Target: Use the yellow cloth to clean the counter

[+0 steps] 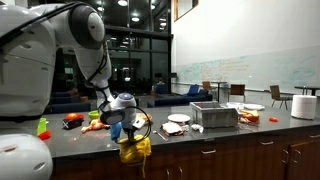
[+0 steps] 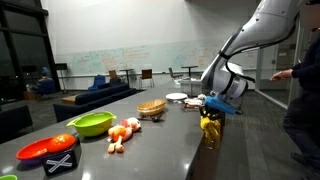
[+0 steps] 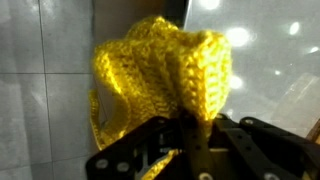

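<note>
The yellow cloth point(image 2: 210, 130) is hanging over the front edge of the counter, so next my gripper lifts the cloth up and brings it in onto the countertop point(image 2: 186, 120) before it wipes.
The yellow cloth point(image 1: 134, 149) hangs bunched from my gripper point(image 1: 128, 131) at the front edge of the dark counter point(image 1: 210, 133). It also shows in an exterior view point(image 2: 209, 129), dangling below the gripper point(image 2: 211, 107) near the counter's edge point(image 2: 150, 140). In the wrist view the knitted yellow cloth point(image 3: 165, 65) fills the middle and is pinched between the black fingers point(image 3: 190, 125). The gripper is shut on it.
On the counter stand a grey bin point(image 1: 214, 116), plates point(image 1: 178, 119), a wooden bowl point(image 2: 151, 107), a green bowl point(image 2: 91, 123), a red bowl point(image 2: 45, 148) and a stuffed toy. A person point(image 2: 303, 90) stands beside the counter end.
</note>
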You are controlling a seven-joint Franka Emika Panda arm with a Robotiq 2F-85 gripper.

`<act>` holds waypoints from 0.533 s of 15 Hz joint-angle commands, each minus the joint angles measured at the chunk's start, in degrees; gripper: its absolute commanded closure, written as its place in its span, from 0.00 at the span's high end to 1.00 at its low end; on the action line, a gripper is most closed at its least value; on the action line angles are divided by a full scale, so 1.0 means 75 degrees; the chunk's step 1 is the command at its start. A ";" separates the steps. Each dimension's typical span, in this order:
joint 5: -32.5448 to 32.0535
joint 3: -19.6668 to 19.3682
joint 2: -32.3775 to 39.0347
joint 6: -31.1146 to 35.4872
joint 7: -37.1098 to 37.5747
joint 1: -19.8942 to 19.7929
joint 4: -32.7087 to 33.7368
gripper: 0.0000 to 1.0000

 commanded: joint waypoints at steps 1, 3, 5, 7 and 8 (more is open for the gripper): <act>-0.0557 -0.0445 -0.0002 0.0083 0.0124 0.0065 -0.0051 0.03; -0.0875 -0.0763 0.0091 0.0128 0.0216 0.0093 0.0025 0.03; -0.1219 -0.1155 0.0154 0.0221 0.0385 0.0198 0.0013 0.03; -0.1397 -0.1451 0.0241 0.0233 0.0507 0.0225 0.0086 0.03; -0.1355 -0.1491 0.0251 0.0165 0.0507 0.0184 0.0144 0.03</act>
